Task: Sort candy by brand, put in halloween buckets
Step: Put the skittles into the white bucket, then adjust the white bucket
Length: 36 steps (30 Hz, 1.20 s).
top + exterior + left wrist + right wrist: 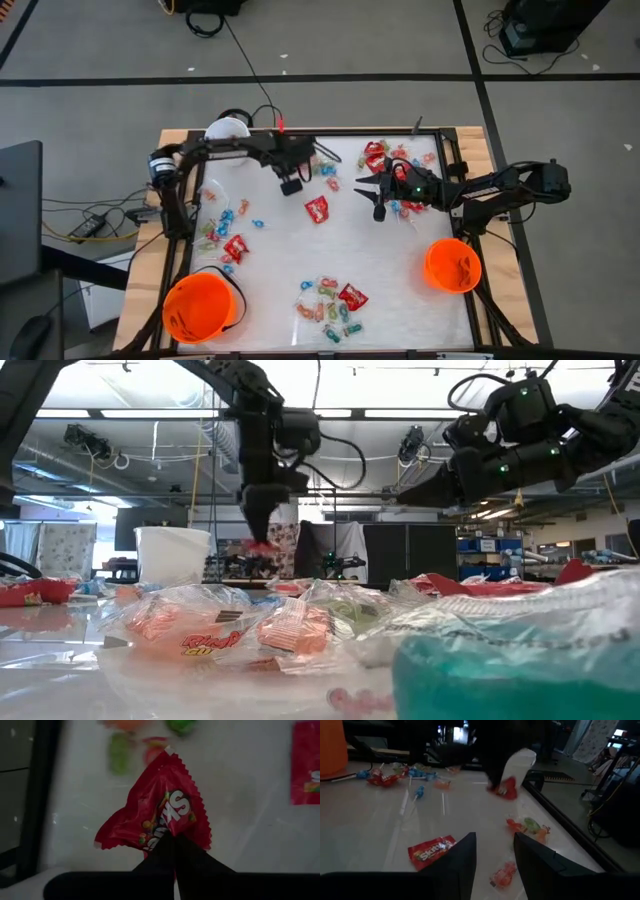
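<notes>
I keep lifting the red packet (pixel 262 547) toward the white cup (pixel 228 128) with my left gripper and let go over the cup's opening, because the packet hangs clear of the other candy.
My left gripper (pixel 292 186) hangs over the far middle of the table, shut on a red Skittles packet (pixel 160 805), which also shows in the low view (pixel 262 547). My right gripper (pixel 372 195) is open and touches nothing; it hovers right of centre, next to the far-right candy pile (pixel 395 160). Another red packet (pixel 317 208) lies flat between the two grippers, in front of the right fingers (pixel 431 851). Two orange buckets stand near left (pixel 200 305) and near right (pixel 452 265). The white cup (pixel 228 130) stands at the far left edge. My left gripper pinches the red packet between its two fingers (pixel 170 852) at one crumpled edge (pixel 167 827), coming from above and pointing down. The packet hangs below the fingertips, lifted clear of the table, with its crimped end (pixel 167 757) lowest.
Lollipops and wrapped pieces are scattered on the left side (pixel 225 225). A mixed heap lies at the near middle (pixel 330 300). A few pastel pieces (pixel 527 826) lie beside the table's raised black frame (pixel 455 150). Bare tabletop lies around the centre (pixel 380 250).
</notes>
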{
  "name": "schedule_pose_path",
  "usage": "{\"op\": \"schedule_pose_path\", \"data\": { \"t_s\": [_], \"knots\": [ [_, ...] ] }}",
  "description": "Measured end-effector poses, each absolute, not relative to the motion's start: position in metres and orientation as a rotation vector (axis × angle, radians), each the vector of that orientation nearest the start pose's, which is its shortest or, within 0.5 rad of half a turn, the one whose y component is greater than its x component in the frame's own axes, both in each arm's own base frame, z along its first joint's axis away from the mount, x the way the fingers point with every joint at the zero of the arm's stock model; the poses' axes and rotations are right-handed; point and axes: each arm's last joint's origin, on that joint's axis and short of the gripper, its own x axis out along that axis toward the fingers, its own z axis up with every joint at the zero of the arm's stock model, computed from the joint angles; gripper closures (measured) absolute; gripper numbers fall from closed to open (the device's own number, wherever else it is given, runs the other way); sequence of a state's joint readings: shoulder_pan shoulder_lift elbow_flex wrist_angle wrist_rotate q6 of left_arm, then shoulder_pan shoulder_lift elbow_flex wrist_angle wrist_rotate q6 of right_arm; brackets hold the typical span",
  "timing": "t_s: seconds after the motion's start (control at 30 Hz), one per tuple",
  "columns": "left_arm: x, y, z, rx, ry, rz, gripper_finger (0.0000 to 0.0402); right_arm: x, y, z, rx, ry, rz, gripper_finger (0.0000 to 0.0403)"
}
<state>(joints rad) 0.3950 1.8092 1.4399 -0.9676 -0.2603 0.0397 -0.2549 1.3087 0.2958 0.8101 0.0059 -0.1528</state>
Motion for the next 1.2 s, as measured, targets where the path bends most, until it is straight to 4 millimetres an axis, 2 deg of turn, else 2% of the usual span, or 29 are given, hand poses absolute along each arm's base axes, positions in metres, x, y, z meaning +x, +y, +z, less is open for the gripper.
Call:
{"op": "schedule_pose_path", "data": {
  "t_s": [0.2, 0.3, 0.4, 0.6, 0.83, 1.2],
  "knots": [
    [0.279, 0.167, 0.283, -0.128, 1.219, 0.660, 0.0398, 0.219, -0.057, 0.162, -0.129, 0.234, -0.244, 0.0259],
    [0.254, 0.176, 0.297, -0.178, 1.176, 0.735, 0.0398, 0.219, -0.057, 0.162, -0.130, 0.235, -0.244, 0.0259],
    [0.232, 0.184, 0.301, -0.231, 1.178, 0.813, 0.0398, 0.219, -0.058, 0.162, -0.130, 0.235, -0.244, 0.0259],
    [0.195, 0.203, 0.290, -0.331, 1.242, 0.991, 0.0390, 0.219, -0.058, 0.162, -0.127, 0.234, -0.245, 0.0259],
    [0.172, 0.214, 0.265, -0.445, 1.285, 1.077, 0.0365, 0.219, -0.058, 0.162, -0.127, 0.234, -0.258, 0.0259],
    [0.170, 0.219, 0.249, -0.508, 1.200, 1.157, 0.0277, 0.219, -0.059, 0.162, -0.128, 0.232, -0.273, 0.0259]
  ]
}}
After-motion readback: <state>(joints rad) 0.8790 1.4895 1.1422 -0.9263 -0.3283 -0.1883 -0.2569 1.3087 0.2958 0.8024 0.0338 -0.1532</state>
